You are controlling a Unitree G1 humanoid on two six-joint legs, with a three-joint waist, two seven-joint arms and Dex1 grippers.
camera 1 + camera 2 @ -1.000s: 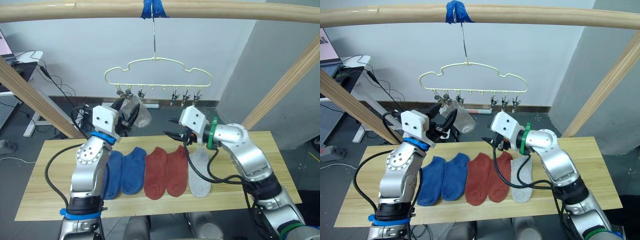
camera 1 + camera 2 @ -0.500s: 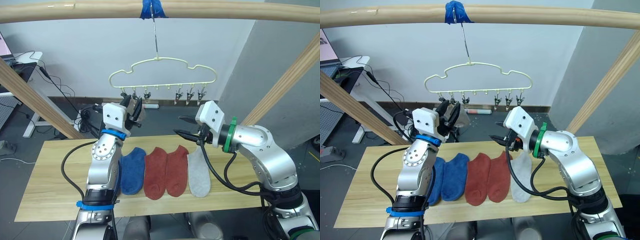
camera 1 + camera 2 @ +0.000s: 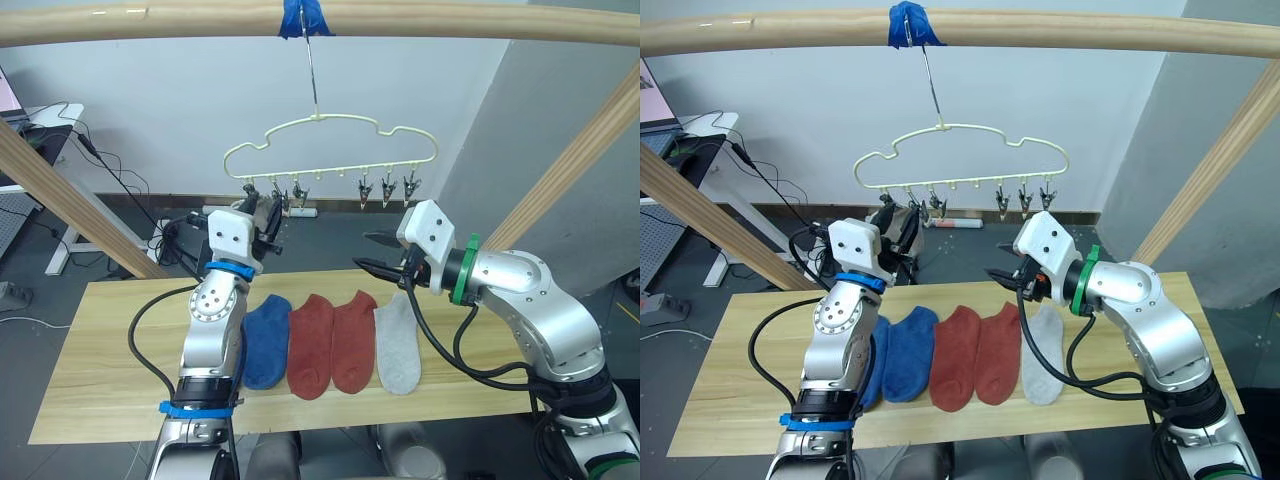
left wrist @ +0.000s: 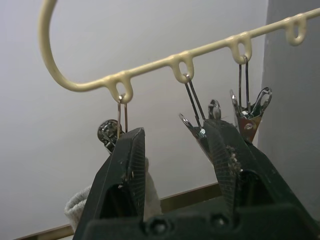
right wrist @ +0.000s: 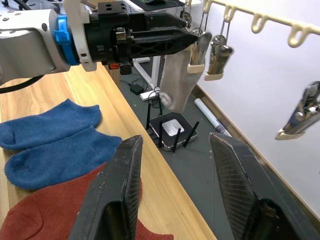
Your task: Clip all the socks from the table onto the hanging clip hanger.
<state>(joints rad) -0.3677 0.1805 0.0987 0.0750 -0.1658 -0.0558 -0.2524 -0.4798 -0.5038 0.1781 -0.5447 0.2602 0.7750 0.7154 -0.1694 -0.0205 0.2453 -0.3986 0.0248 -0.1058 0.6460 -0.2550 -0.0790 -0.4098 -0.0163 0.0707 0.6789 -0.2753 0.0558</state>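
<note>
The clip hanger (image 3: 330,169) hangs only by its hook (image 3: 310,65), so it will sway sideways when I fit the light grey sock into a clip.
The pale clip hanger (image 3: 330,148) hangs by its hook from the top pole. A light grey sock (image 5: 177,82) hangs from a clip at its left end. My left gripper (image 4: 175,127) is open just under the leftmost clips, with that sock (image 4: 75,210) behind one finger. My right gripper (image 3: 362,250) is open in the air above the table (image 3: 100,370), below the right-hand clips. On the table lie two blue socks (image 3: 902,350), one partly behind my left arm, two rust red socks (image 3: 312,345) and one light grey sock (image 3: 398,345).
A round wooden pole (image 3: 450,22) runs across the top, with blue tape (image 3: 305,15) where the hook hangs. Slanted poles stand at the left (image 3: 70,195) and right (image 3: 570,170). Cables and a black device (image 5: 172,131) lie on the floor behind the table.
The hanger has swung to the right. My left gripper has moved to the right and its arm now hides part of a blue sock. My right gripper has lifted up and right.
</note>
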